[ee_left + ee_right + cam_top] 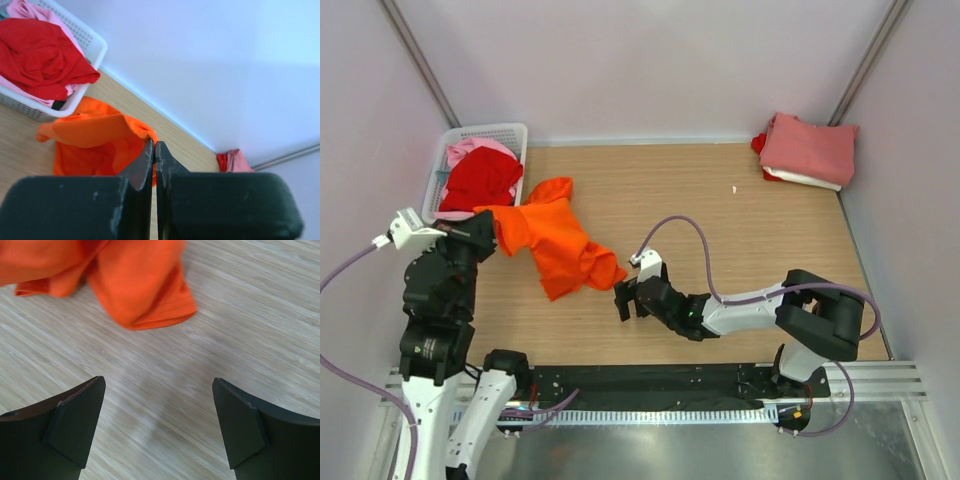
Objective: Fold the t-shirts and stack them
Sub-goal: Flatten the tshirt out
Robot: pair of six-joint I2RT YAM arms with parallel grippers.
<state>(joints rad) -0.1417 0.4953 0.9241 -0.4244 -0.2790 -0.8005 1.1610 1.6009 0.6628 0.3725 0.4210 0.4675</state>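
Observation:
My left gripper should bring the orange t-shirt [552, 238] that hangs from its closed fingers over the open wood [660, 205] so my right gripper can grab the shirt's other end.
A bright orange t-shirt [555, 245] lies crumpled on the wooden table [720, 220], left of centre. Its left edge is lifted off the wood beside the basket. My left gripper [488, 232] is shut on that edge, and the left wrist view shows orange cloth [95, 145] pinched at the tips of the gripper [154, 145]. My right gripper [623, 298] hovers open just past the shirt's near right end. In the right wrist view only bare wood lies between the fingers of the gripper [157, 425], with the orange cloth [140, 285] ahead. A red t-shirt [480, 180] and a pink one [470, 150] fill the basket.
The white mesh basket [515, 135] stands at the back left corner against the wall. A folded stack of salmon-pink, red and white shirts [810, 148] sits at the back right corner. Pale walls close in the table on three sides.

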